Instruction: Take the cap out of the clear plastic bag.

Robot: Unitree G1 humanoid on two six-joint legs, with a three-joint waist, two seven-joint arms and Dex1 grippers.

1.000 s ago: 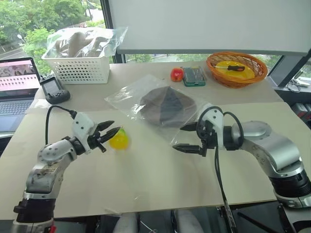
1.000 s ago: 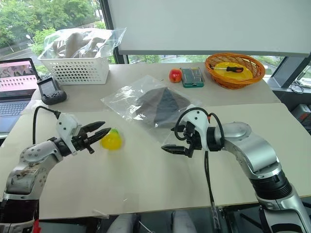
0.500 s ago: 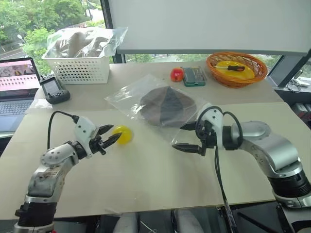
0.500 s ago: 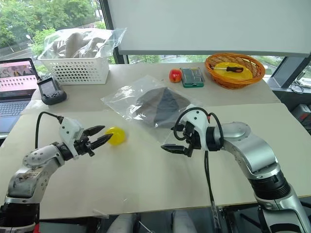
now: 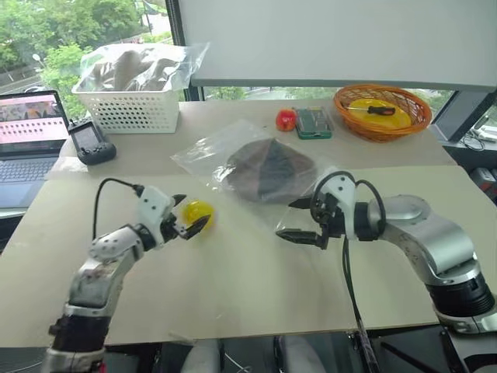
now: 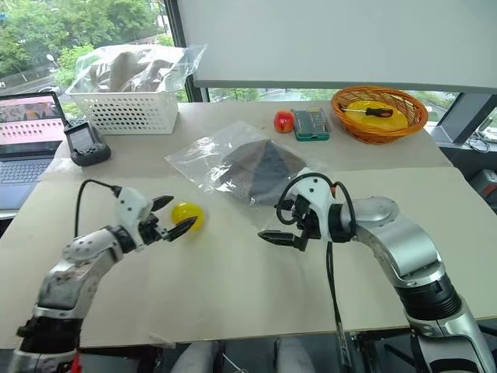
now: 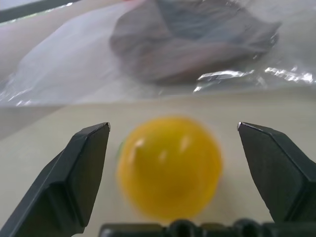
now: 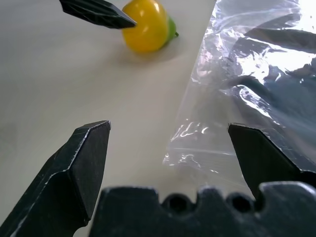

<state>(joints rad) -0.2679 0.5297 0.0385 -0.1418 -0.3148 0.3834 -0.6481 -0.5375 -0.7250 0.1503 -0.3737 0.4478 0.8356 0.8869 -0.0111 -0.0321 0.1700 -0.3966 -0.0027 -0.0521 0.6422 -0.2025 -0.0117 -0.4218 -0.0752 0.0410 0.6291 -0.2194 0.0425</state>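
Next, my left gripper moves the yellow toy fruit [image 5: 199, 212] to the space [image 5: 148, 167] near the white basket first, because it is in my left gripper's way to the clear plastic bag.
The brown cap [image 5: 268, 167] lies flat inside the clear plastic bag [image 5: 203, 151] in the middle of the table. The bag's near corner [image 8: 197, 148] lies just in front of my right gripper [image 5: 299, 221], which hovers open and holds nothing. To the left of the bag, my left gripper [image 5: 189, 219] is open. Its fingers [image 7: 74, 182] stand on either side of a yellow toy fruit [image 7: 170, 165] resting on the table, without touching it. Beyond the fruit, the left wrist view shows the cap [image 7: 192, 37] in the bag.
At the back left stands a white basket [image 5: 128, 113] holding bagged pale fabric, with a laptop [image 5: 27, 132] and a black device [image 5: 92, 144] beside it. A red fruit [image 5: 286, 119], a green box [image 5: 314, 123] and an orange wicker basket [image 5: 382, 109] sit at the back right.
My left gripper has opened wide and shifted right, so its fingers now flank the yellow fruit. The right arm has not moved.
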